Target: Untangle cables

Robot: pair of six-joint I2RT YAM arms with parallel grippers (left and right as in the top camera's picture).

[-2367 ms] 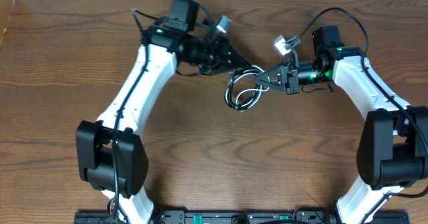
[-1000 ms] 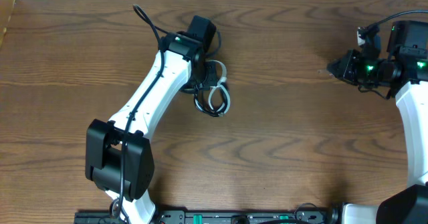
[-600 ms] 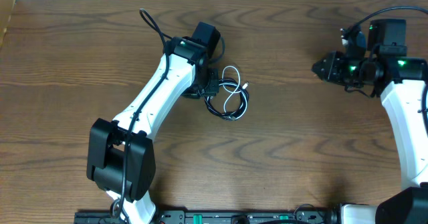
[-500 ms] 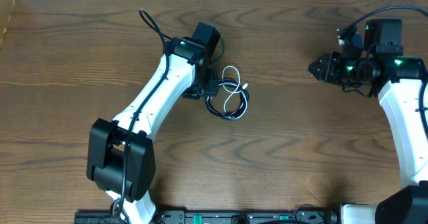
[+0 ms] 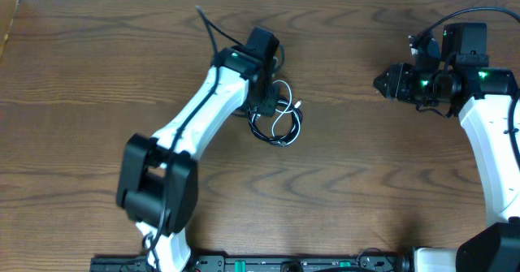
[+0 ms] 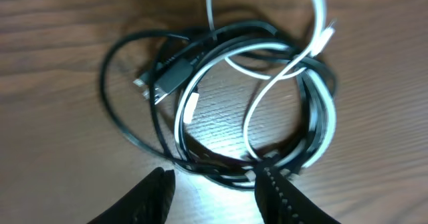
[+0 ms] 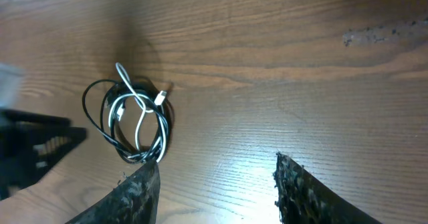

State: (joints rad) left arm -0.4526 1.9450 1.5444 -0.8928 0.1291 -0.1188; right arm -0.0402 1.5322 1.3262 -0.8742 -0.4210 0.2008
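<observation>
The white cord will come (image 6: 195, 81) along when I lift the black cord, because the black cord crosses over the white cord (image 6: 183, 162) at the coil's rim.
The cables lie on the wooden table as one tangled coil, a black cord (image 5: 257, 131) looped together with a white cord (image 5: 282, 114). In the left wrist view the black cord (image 6: 105, 107) and the white cord (image 6: 184, 107) fill the frame. My left gripper (image 5: 266, 108) (image 6: 214, 184) hangs open right at the coil's edge, one finger (image 6: 271, 184) over its rim and nothing clamped. Far to the right, my right gripper (image 5: 379, 84) (image 7: 217, 184) is open and empty above bare wood. The coil (image 7: 162, 127) shows in the right wrist view, well apart from that gripper.
The brown wooden table (image 5: 341, 191) runs to a pale wall along the far edge. Thick black arm cables arch over both wrists. The left gripper (image 7: 33, 150) shows as a dark shape beside the coil in the right wrist view.
The left gripper has opened and let go of the coil, which now lies tangled on the table. The right gripper has opened and moved right, away from the coil.
</observation>
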